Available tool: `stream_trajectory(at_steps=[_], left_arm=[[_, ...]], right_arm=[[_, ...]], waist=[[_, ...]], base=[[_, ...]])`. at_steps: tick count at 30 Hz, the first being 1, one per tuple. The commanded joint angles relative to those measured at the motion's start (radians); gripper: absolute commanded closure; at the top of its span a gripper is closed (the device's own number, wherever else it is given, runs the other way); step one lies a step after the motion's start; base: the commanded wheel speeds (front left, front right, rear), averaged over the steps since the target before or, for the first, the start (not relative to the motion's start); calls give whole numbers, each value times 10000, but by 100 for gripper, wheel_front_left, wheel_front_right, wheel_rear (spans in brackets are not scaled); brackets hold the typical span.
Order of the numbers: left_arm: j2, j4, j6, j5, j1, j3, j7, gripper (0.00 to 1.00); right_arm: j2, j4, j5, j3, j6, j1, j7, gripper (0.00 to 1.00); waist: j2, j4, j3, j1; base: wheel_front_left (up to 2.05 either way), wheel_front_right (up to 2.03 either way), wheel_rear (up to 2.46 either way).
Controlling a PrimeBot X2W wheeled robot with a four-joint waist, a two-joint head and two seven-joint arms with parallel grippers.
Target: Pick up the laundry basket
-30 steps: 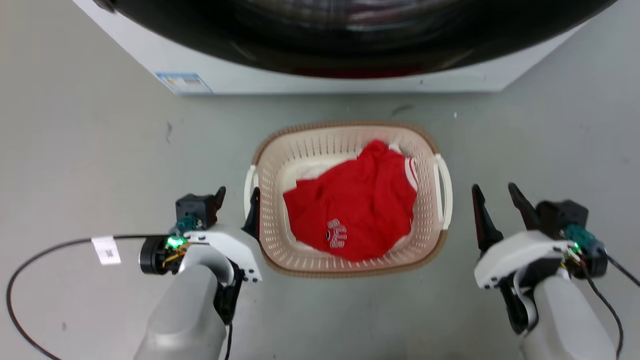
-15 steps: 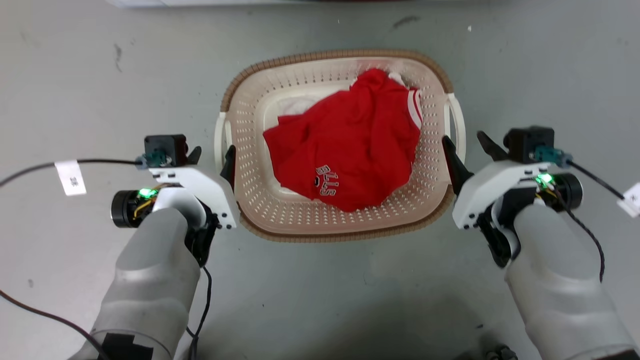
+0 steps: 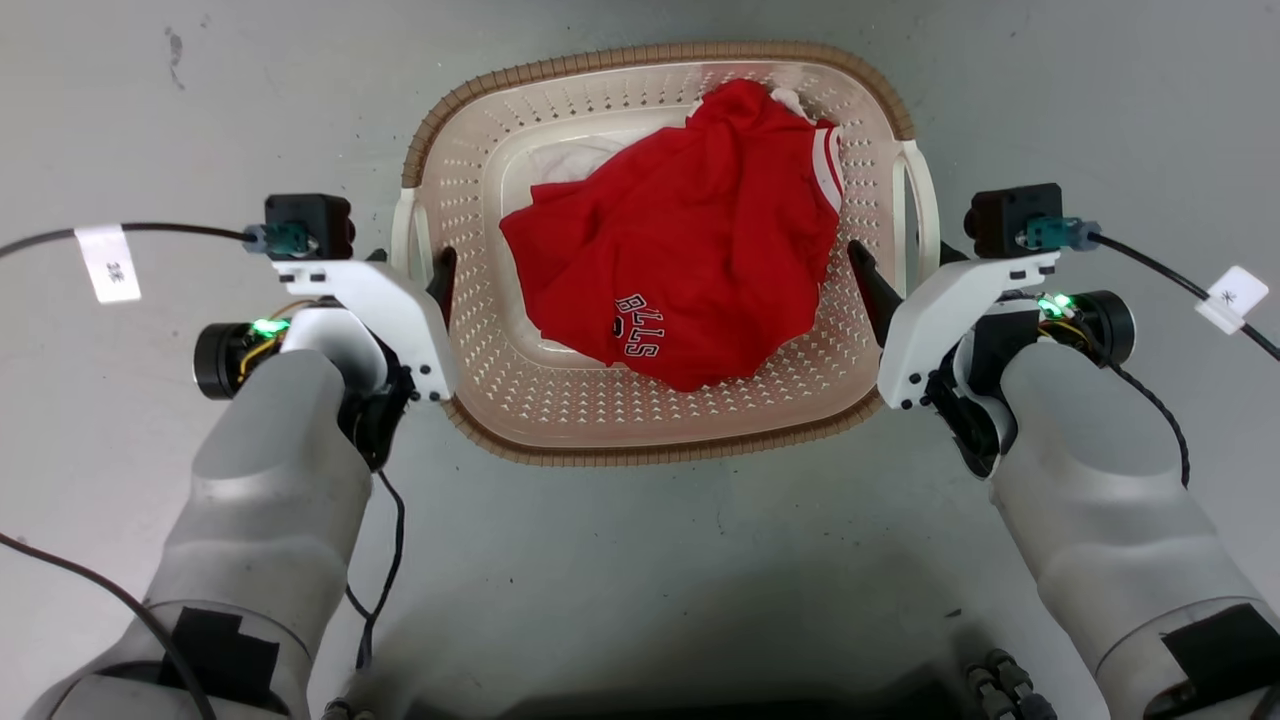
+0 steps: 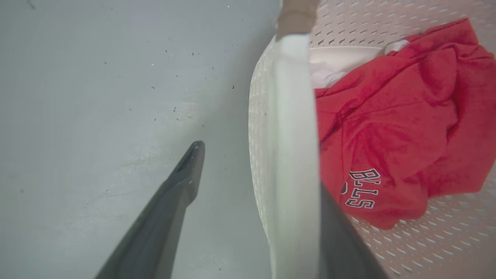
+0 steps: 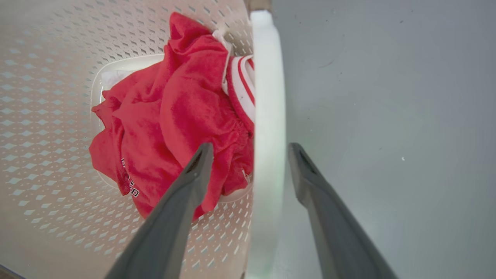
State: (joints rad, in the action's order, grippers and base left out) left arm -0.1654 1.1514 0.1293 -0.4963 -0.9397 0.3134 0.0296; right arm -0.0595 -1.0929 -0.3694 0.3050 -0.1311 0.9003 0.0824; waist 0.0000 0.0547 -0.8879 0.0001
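Note:
I expect the white handle [image 3: 404,238] to stay in line with the laundry basket's brown rim [image 3: 415,168] when I carry the laundry basket, because the handle runs straight into that rim.
The laundry basket [image 3: 560,405] is cream, perforated and brown-rimmed, and stands on the grey floor with a red jersey [image 3: 680,250] inside. My left gripper [image 3: 408,268] is open and straddles the basket's white left handle [image 3: 403,232]. In the left wrist view the handle [image 4: 294,128] runs between the two dark fingers [image 4: 182,182], the inner one inside the basket. My right gripper [image 3: 905,265] is open around the white right handle [image 3: 925,200]. In the right wrist view that handle [image 5: 267,97] passes between the fingers [image 5: 193,174], with visible gaps on both sides.
A white cloth [image 3: 560,160] lies under the jersey. Black cables with white tags [image 3: 108,262] [image 3: 1235,298] trail from both wrists over the floor. The robot's dark base [image 3: 700,700] sits at the bottom edge.
The head camera has tipped down, so the washer has left the picture. Both grippers have moved in beside the basket, and the right one now straddles the right handle.

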Motion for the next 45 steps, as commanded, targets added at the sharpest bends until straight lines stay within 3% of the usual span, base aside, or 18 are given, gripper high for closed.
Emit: stream_trajectory(at_steps=[1,2,3,4,5,18,26,35,45], left_arm=[[-72,47,15,-83,-176,47,-54,0],[-74,75,15,-144,-260,96,-83,0],[-92,105,15,-205,-330,135,-120,0],[-126,129,15,-245,-395,183,-139,44],[-116,172,16,-357,-494,270,-143,100],[40,315,6,-919,-619,994,-243,100],[392,516,26,-1371,-583,1425,-711,100],[891,616,48,-2269,65,2035,-2035,100],[884,666,56,-2986,378,2423,-3389,100]], right_arm=[[35,-111,-116,125,7,197,-61,0],[43,-192,-247,220,7,285,-90,0],[46,-273,-382,301,7,359,-129,52],[51,-338,-495,404,7,427,-169,71],[60,-441,-684,591,7,527,-169,100],[-69,-711,-1707,1671,-9,602,-319,100],[-237,-632,-2516,2358,-10,330,-949,100],[-552,-719,-3631,3207,-21,-505,-2381,100],[-959,-774,-4401,3693,-17,-700,-3841,100]], waist=[[0,22,-44,-1],[0,31,-70,-1],[0,41,-92,-1],[0,51,-109,-1],[0,56,-127,-1],[0,-15,80,-1],[0,-135,693,-1],[0,-374,2769,-1],[0,-412,4591,-1]], base=[[0,0,0],[0,0,0],[0,0,0],[0,0,0],[0,0,0],[0,0,0],[0,0,0],[0,0,0],[0,0,0]])
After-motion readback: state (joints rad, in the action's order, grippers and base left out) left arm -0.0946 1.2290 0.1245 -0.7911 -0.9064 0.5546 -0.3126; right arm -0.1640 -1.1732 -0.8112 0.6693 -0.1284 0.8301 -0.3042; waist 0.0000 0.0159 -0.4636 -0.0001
